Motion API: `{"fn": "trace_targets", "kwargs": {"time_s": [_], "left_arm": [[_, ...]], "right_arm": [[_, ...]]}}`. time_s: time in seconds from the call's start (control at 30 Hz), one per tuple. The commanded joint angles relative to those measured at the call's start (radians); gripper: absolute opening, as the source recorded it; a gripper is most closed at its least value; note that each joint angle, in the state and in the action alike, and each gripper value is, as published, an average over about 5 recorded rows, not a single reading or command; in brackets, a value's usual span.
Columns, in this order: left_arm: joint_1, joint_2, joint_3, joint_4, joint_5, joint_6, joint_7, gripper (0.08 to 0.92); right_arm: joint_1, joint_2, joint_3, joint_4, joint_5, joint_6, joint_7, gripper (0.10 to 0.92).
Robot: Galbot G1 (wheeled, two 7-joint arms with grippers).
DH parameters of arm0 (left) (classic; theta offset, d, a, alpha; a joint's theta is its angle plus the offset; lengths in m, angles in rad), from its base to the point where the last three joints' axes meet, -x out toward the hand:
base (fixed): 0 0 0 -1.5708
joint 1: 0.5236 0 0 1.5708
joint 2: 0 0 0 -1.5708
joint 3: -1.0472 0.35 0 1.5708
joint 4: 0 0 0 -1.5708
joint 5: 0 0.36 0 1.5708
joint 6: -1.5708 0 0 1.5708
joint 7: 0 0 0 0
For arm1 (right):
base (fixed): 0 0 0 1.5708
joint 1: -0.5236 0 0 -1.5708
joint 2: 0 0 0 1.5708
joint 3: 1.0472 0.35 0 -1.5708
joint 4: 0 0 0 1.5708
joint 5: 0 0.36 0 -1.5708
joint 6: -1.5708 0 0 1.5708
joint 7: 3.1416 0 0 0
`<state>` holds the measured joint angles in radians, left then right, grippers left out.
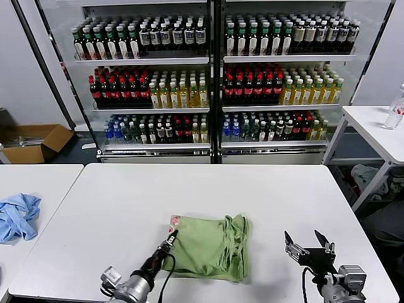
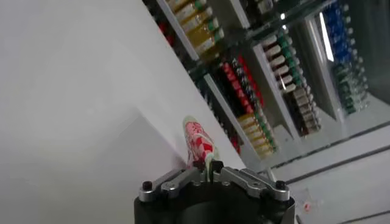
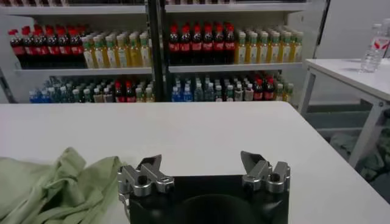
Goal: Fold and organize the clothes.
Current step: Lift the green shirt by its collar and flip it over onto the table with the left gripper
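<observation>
I should lift the shirt's edge [image 1: 173,225] next to the patterned patch with my left gripper and turn the shirt over, because the shirt lies with its bunched folds [image 1: 234,245] up and that patch mostly underneath.
The pale green shirt [image 1: 211,247] lies folded into a rough rectangle near the front of the white table [image 1: 189,189]. Its red-and-white patterned patch [image 1: 173,221] shows at the left far corner. My left gripper [image 1: 170,240] is shut on the shirt's left edge; in the left wrist view the fingers pinch a thin strip of pale fabric [image 2: 209,167] just below the patch [image 2: 198,142]. My right gripper [image 1: 308,240] is open and empty, to the right of the shirt, above bare table. In the right wrist view [image 3: 201,165] the shirt's bunched edge [image 3: 58,185] lies off to one side.
A light blue cloth [image 1: 16,214] lies on a separate table at the left. Glass-door coolers full of bottles [image 1: 214,76] stand behind the table. Another white table with a water bottle [image 1: 396,110] is at the right. A cardboard box [image 1: 35,142] sits on the floor.
</observation>
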<state>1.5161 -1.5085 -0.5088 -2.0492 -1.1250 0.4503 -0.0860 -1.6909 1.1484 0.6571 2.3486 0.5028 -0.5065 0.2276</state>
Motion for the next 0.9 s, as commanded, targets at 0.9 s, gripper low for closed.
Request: {"fn": "trace_targets", "kwargs": {"time_s": [0.9], "left_arm": [[-0.087, 0.130, 0.197, -0.131, 0.608, 0.085, -0.170, 0.109]], "right_arm": [[-0.012, 0.023, 0.010, 0.069, 0.005, 0.027, -0.008, 0.823]]}}
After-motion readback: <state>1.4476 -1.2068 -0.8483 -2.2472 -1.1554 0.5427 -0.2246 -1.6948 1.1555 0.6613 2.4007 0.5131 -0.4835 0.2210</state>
